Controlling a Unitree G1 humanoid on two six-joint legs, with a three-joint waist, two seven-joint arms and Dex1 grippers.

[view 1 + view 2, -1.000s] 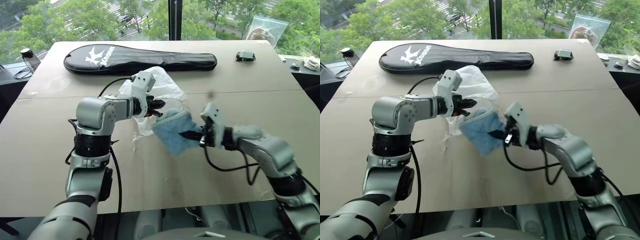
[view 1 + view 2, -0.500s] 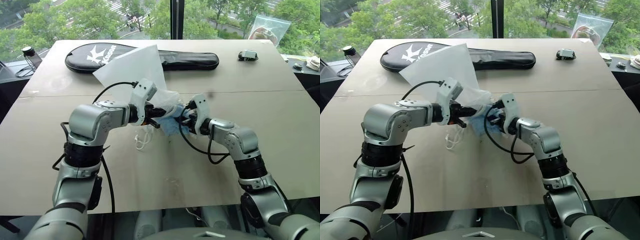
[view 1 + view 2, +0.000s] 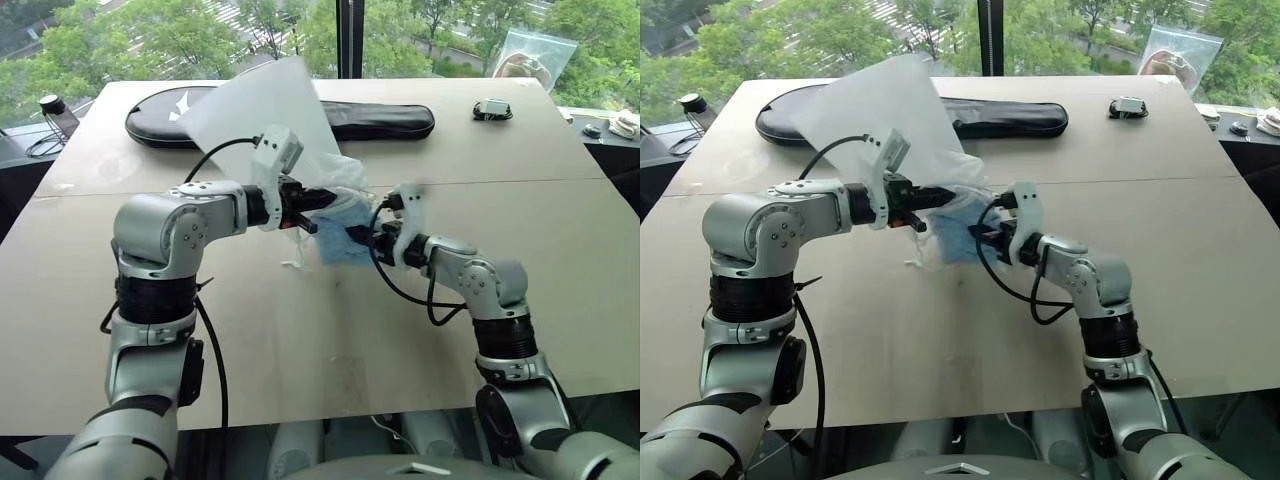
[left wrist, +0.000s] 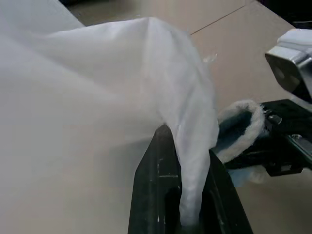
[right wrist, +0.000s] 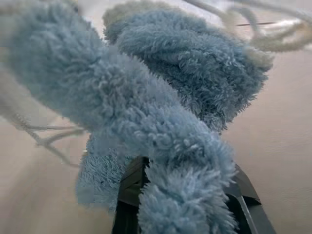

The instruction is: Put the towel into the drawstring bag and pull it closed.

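Observation:
The robot's left gripper is squeezing the bag in a bunched fold [image 4: 192, 124] and tilting it up, so the robot should lay the bag flat and grip only the bag's rim.
The white drawstring bag [image 3: 265, 105] is lifted above the table, its body fanned up toward the window. My left gripper [image 3: 318, 198] is shut on the bag's rim, the fabric pinched between its black fingers [image 4: 158, 195]. The light-blue fluffy towel [image 3: 340, 238] hangs at the bag's mouth, just under that rim. My right gripper [image 3: 358, 236] is shut on the towel, and in the right wrist view the towel [image 5: 161, 122] bulges over its fingers. Thin white cords [image 3: 296, 262] dangle below the bag mouth.
A long black racket cover [image 3: 380, 118] lies across the far side of the table [image 3: 300, 350], partly behind the bag. A small dark object [image 3: 491, 110] and a clear plastic bag [image 3: 532, 55] sit at the far right. A bottle [image 3: 55, 112] stands at the far left edge.
The left gripper has raised the bag's rim, and the bag has flipped up toward the window. The right gripper has shifted the towel a little at the bag's mouth.

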